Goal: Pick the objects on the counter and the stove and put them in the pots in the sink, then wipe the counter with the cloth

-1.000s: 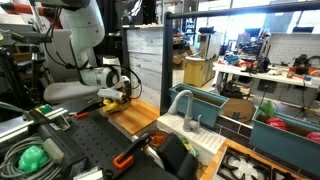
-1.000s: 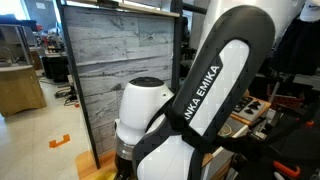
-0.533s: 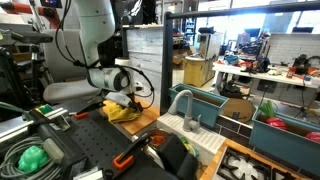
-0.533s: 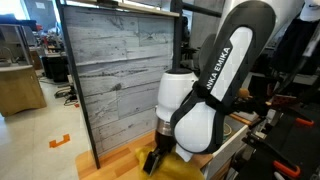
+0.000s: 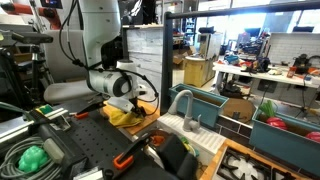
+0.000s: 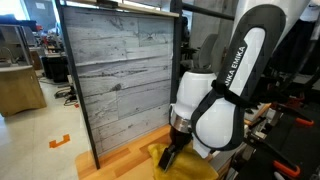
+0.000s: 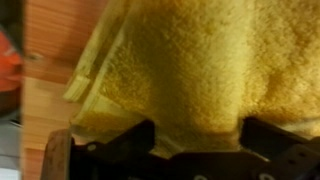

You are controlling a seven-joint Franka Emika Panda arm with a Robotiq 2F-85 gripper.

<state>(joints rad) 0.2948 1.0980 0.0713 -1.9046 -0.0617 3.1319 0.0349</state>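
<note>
I should sweep the yellow cloth under my gripper outward over the open wooden counter [image 6: 110, 158], toward the sink, because there is still bare wood [image 5: 157, 118] to wipe between the cloth and the sink.
The yellow cloth [image 7: 190, 60] lies bunched on the light-brown wooden counter [image 7: 50, 40] and fills most of the wrist view. My gripper [image 7: 198, 140] is down on it, jaws wide open, and cloth lies between the two dark fingers [image 7: 130, 142]. In both exterior views the gripper [image 5: 133, 104] [image 6: 172, 156] sits low over the cloth [image 5: 120, 116] [image 6: 190, 168] on the counter [image 5: 145, 122] [image 6: 115, 162]. The white sink [image 5: 212, 101] with its grey arched faucet [image 5: 180, 100] stands just beyond the counter. A pot holding orange and yellow things shows by the sink.
A grey wood-panel wall [image 6: 120, 70] backs the counter. The black perforated table [image 5: 90, 145] in front carries a green lump [image 5: 32, 157] and an orange-handled tool [image 5: 125, 158]. Two teal bins stand further off. A blurred orange-red thing [image 7: 8, 62] sits beside the counter's edge.
The arm has swung across the counter toward the sink side, and the gripper has stayed low on the yellow cloth. The cloth has shifted slightly the same way. Jaws stay open.
</note>
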